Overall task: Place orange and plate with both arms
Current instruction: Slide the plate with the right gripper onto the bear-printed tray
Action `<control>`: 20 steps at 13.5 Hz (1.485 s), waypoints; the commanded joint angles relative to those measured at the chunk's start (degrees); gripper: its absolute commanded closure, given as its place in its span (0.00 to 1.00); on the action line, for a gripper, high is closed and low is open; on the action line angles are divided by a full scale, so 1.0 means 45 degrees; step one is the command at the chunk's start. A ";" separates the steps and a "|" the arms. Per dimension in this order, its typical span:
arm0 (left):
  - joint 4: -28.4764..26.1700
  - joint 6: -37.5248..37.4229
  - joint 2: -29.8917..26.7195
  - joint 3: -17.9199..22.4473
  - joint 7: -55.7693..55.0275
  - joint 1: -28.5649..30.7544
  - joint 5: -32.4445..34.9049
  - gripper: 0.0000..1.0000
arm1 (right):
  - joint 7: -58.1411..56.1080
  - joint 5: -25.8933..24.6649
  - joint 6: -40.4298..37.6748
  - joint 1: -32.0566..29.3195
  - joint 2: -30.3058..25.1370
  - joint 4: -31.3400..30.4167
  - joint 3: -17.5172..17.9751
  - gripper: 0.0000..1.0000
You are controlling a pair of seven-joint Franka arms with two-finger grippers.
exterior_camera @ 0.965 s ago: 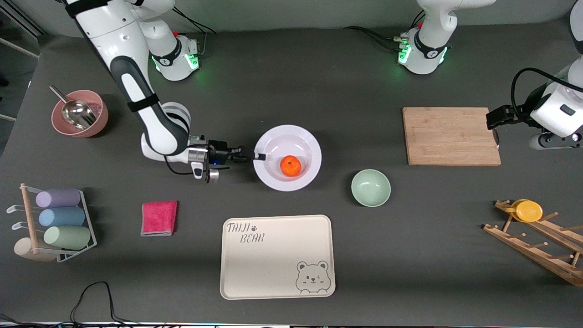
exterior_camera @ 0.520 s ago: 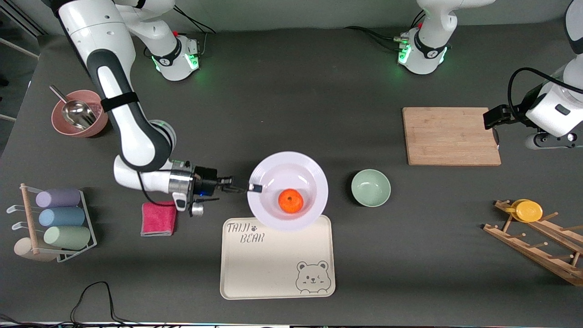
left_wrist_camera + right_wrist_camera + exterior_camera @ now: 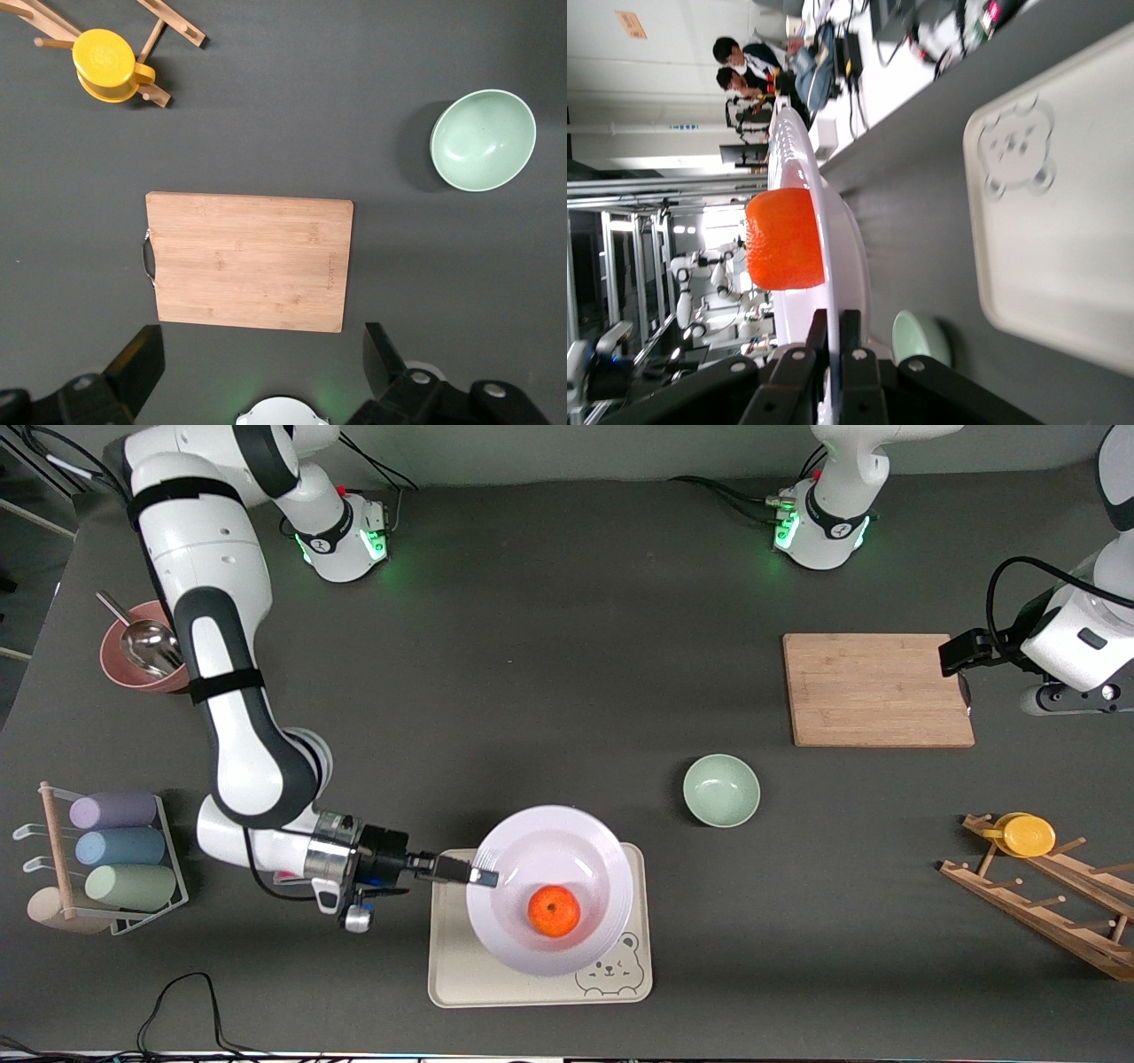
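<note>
I keep lowering the white plate [image 3: 550,889], level over the cream bear tray [image 3: 478,973] with the orange inside, until it rests there, then open my right gripper.
My right gripper [image 3: 483,877] is shut on the rim of the white plate [image 3: 611,859] and holds it level over the cream bear tray [image 3: 461,974]. The orange [image 3: 555,911] rests in the plate's centre. In the right wrist view the fingers [image 3: 849,329] pinch the plate [image 3: 833,248] edge-on, the orange [image 3: 784,239] sits on it, and a gap shows between plate and tray [image 3: 1063,221]. My left gripper [image 3: 964,682] waits open and holds nothing, over the wooden cutting board's [image 3: 248,261] edge at the left arm's end of the table.
A pale-green bowl [image 3: 721,790] stands beside the tray toward the left arm's end. A wooden rack with a yellow cup [image 3: 1028,834] lies past it. A cup rack [image 3: 115,850] and a pink bowl with a scoop [image 3: 146,646] sit at the right arm's end.
The right arm has carried the plate with the orange from the table's middle toward the front camera, until it is over the bear tray. The left arm has barely moved.
</note>
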 commanded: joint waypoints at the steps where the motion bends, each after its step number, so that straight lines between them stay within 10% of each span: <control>1: -0.0243 -0.0101 -0.0212 -0.0053 0.0194 0.0087 0.0179 0.00 | 0.0651 -0.0252 0.0106 -0.0009 0.2477 0.3284 -0.0618 1.00; 17: -0.0263 -0.0159 -0.0290 -0.0131 0.0153 0.0067 0.0334 0.00 | -0.0307 -0.1228 0.1807 0.0440 0.4888 0.3977 -0.0699 1.00; 18: -0.0282 -0.0178 -0.0309 -0.0092 0.0154 0.0106 0.0335 0.00 | -0.0287 -0.1306 0.1807 0.0440 0.4888 0.3977 -0.0699 0.72; 19: -0.0302 -0.0198 -0.0309 -0.0053 0.0154 0.0106 0.0355 0.00 | -0.0267 -0.1577 0.1807 0.0440 0.4888 0.3977 -0.0699 0.17; 20: -0.0302 -0.0179 -0.0290 -0.0014 0.0154 0.0126 0.0355 0.00 | -0.0229 -0.1947 0.1807 0.0459 0.4830 0.3977 -0.0699 0.00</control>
